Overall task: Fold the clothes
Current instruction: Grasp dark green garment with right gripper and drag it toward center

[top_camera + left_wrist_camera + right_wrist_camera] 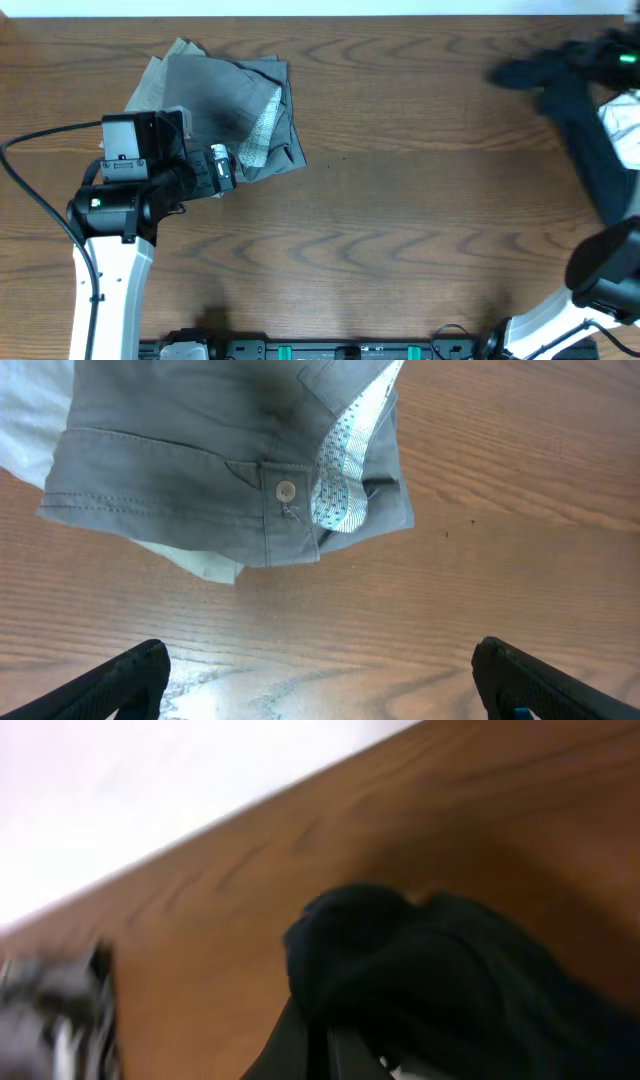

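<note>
The wood (pixel 440 150) between the black garment and the folded grey garment is clear, so the robot's right gripper should go on pulling the black garment across and let go of it there (pixel 370 155).
A folded grey garment (pixel 225 100) with a buttoned waistband (pixel 287 490) lies at the back left, on top of a khaki piece (pixel 150 85). My left gripper (pixel 232 167) is just in front of its near edge, wide open and empty (pixel 320 695), with bare wood between the fingertips (pixel 135 675). At the far right a long black garment (pixel 575 110) is bunched and stretched over the table. My right gripper (pixel 608 58) is shut on it; in the blurred right wrist view the black fabric (pixel 440 980) is bunched over the closed fingers (pixel 320 1055).
The wooden table (pixel 400 200) spans the view, with its far edge (pixel 250 805) close behind the right gripper. A white item (pixel 625 125) lies at the right edge beside the black garment. A black cable (pixel 40 135) runs off the left arm.
</note>
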You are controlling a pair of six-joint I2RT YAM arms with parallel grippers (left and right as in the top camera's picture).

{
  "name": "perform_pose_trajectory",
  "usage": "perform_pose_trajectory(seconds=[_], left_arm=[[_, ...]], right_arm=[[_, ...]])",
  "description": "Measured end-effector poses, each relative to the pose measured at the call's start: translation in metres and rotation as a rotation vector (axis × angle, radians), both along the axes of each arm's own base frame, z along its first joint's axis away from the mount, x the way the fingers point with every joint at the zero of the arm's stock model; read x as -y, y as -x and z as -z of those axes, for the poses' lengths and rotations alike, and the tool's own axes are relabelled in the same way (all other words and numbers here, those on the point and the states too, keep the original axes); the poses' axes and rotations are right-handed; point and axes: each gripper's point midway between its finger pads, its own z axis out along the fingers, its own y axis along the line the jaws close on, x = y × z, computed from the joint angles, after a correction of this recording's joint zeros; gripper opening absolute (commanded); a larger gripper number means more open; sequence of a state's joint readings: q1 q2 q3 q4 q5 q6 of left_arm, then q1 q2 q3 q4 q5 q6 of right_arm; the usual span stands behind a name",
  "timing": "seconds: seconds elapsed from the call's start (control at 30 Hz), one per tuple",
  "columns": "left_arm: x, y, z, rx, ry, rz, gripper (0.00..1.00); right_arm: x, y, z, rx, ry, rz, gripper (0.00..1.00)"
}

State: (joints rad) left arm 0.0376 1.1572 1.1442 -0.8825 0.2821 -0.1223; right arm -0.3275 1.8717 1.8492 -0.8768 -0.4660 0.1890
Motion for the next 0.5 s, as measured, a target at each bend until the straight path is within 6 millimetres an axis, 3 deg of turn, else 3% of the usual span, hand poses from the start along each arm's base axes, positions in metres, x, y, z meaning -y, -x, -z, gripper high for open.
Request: perform_pose_trajectory(seconds=[0.1,0.23,0.37,0.5], left_arm=[[0.000,0.002,-0.004,0.014,-0.003,0.004,0.98],[0.000,0.006,-0.012,0.044,-0.008,0.009,0.98],[0.000,0.008,-0.018,0.067,-0.010,0.012,0.98],[0.001,0.012,-0.019,0.064,-0.010,0.012,0.98]], right_arm=[[-0.075,0.003,0.008,-0.046,0.008,-0.166,0.01],[-0.164,0.021,0.021,-0.115,0.057,-0.357,0.01],[-0.224,0.052,0.036,-0.188,0.124,-0.514,0.04],[-0.264,0.082,0.047,-0.237,0.202,-0.656,0.01]])
